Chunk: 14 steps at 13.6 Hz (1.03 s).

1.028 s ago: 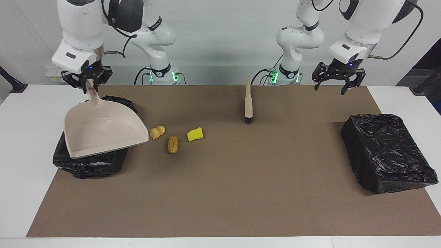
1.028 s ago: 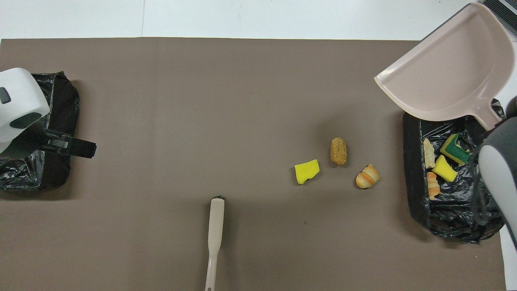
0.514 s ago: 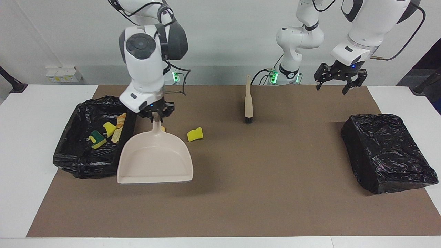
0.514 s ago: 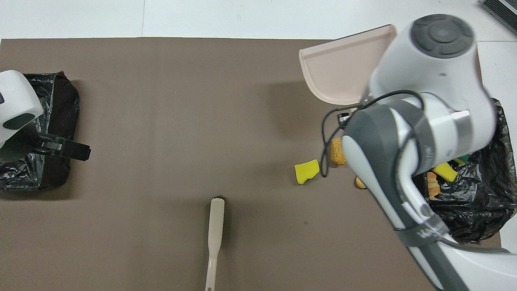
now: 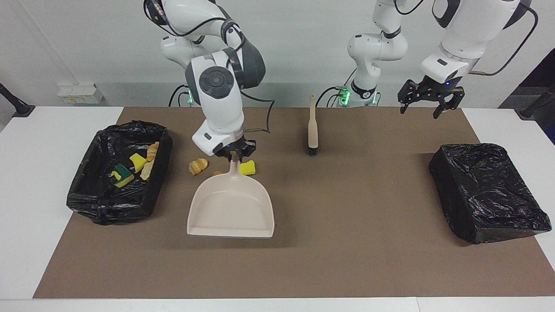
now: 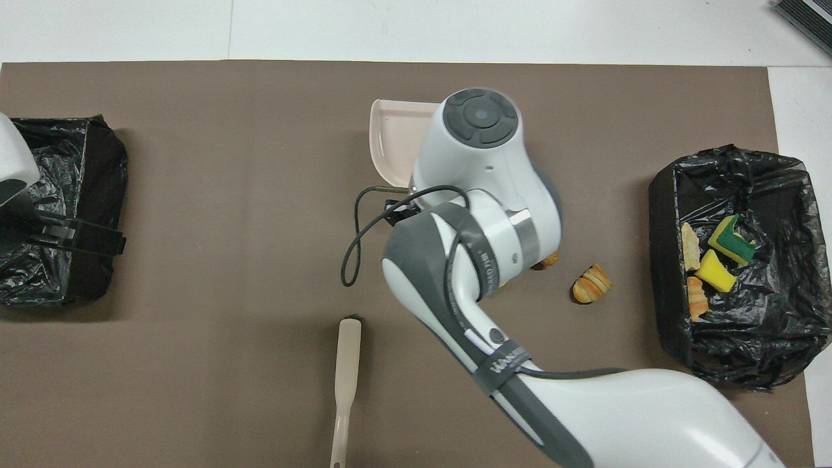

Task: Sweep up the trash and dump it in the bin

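The beige dustpan's open edge (image 6: 405, 104) has a raised rim (image 6: 375, 152) behind it, so swept trash will stay inside when I take the dustpan to the bin.
My right gripper (image 5: 234, 154) is shut on the handle of the empty beige dustpan (image 5: 230, 208), which is held in the air above the brown mat, its wide lip pointing away from the robots. In the overhead view my own arm covers all but a corner of the dustpan (image 6: 392, 140). Three pieces of trash lie on the mat by the handle: a croissant-like piece (image 5: 198, 166) (image 6: 591, 284), a yellow sponge chunk (image 5: 248, 167) and a brown piece (image 6: 549, 261), half hidden. The black-lined bin (image 5: 93, 203) (image 6: 663, 260) at the right arm's end holds several scraps. My left gripper (image 5: 427, 106) hangs open and holds nothing.
A beige brush (image 5: 312, 130) (image 6: 346, 383) lies on the mat near the robots, bristles pointing away from them. A second black-lined bin (image 5: 490, 190) (image 6: 71, 195) sits at the left arm's end. The brown mat (image 5: 347, 242) covers most of the white table.
My right arm has swung the dustpan from above the bin out over the mat, turned its lip away from the robots and lowered it. The left arm has barely moved.
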Tool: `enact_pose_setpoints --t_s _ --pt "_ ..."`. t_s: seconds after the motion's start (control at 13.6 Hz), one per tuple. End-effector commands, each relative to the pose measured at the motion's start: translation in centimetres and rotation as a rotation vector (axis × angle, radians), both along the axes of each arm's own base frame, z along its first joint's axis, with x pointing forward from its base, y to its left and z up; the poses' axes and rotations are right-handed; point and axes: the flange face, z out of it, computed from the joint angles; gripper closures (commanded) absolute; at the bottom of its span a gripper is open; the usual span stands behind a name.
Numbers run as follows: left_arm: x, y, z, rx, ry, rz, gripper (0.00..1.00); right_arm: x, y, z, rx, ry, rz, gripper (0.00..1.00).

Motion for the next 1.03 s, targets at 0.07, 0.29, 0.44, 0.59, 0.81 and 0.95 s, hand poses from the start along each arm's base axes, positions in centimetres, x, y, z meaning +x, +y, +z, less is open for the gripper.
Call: enact_pose_setpoints --t_s 0.07,0.29,0.44,0.59,0.81,0.95 --pt "1.2 0.9 1.0 0.016 -0.005 -0.012 0.0 -0.4 4.1 -2.8 0.09 0.039 -0.057 1.0" --pt "0.8 0.8 0.7 0.013 0.004 -0.012 0.0 -0.8 4.5 -2.6 0.136 0.078 -0.07 1.0" --pt "0.6 0.5 0.6 0.013 0.009 -0.008 0.0 -1.2 4.9 -3.7 0.143 0.078 0.0 1.0" --pt "0.4 0.1 0.9 0.013 0.003 -0.014 0.0 -1.9 5.1 -5.5 0.152 0.072 0.057 1.0" --pt "0.1 0.1 1.5 0.012 -0.008 -0.015 0.0 -3.0 4.9 -6.9 0.145 0.084 0.11 1.0" --pt "0.1 -0.1 1.6 0.012 -0.011 -0.018 0.0 -3.0 5.2 -8.0 0.149 0.07 0.101 1.0"
